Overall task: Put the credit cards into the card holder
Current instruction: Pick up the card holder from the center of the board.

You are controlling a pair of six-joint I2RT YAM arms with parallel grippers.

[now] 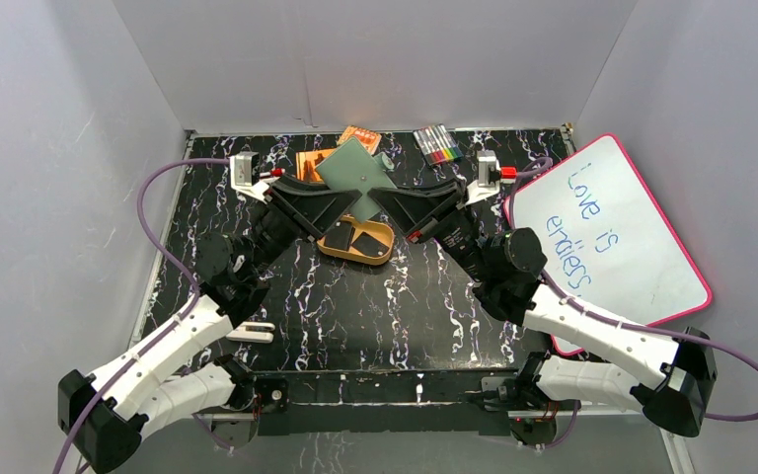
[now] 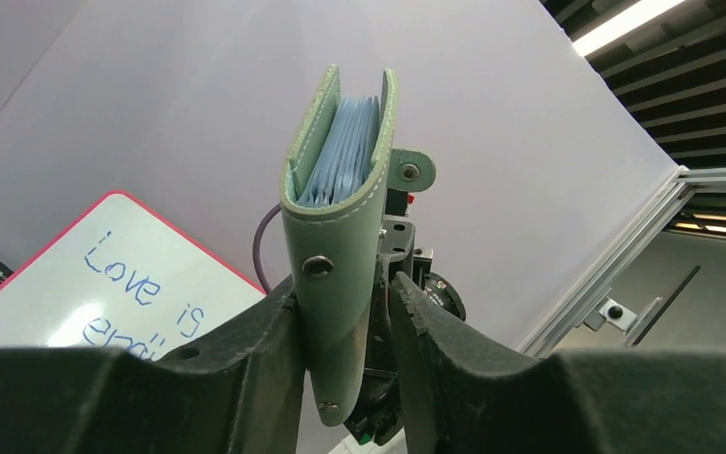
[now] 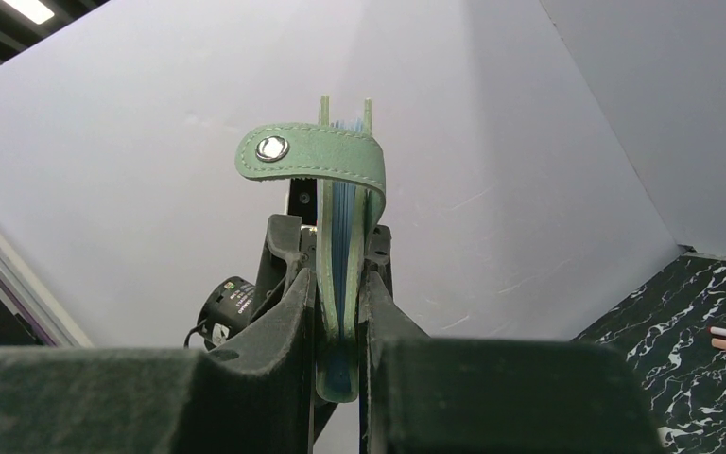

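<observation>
Next, my left gripper takes the card holder, because my right gripper clamps the card holder's open edge (image 3: 342, 246) shut and must be free to grip the snap strap (image 3: 326, 153).
The green card holder (image 1: 353, 170) hangs in the air above the back of the table, between both grippers. My right gripper (image 1: 383, 200) is shut on its lower edge; in the right wrist view the holder (image 3: 341, 227) stands upright between the jaws (image 3: 340, 284), with its snap strap (image 3: 307, 156) curled over the top. My left gripper (image 1: 343, 200) straddles the other side. There the holder (image 2: 336, 236) leans on one finger (image 2: 269, 331), with a narrow gap to the other, and blue sleeves show inside it. A stack of black credit cards (image 1: 365, 240) and a single one lie in the yellow-orange tray (image 1: 355, 261) beneath.
An orange booklet (image 1: 309, 163) and an orange packet (image 1: 358, 135) lie at the back behind the holder. Beside them lies a bundle of markers (image 1: 437, 145). A pink-framed whiteboard (image 1: 612, 232) leans at the right. A small white part (image 1: 250, 333) lies near the left arm.
</observation>
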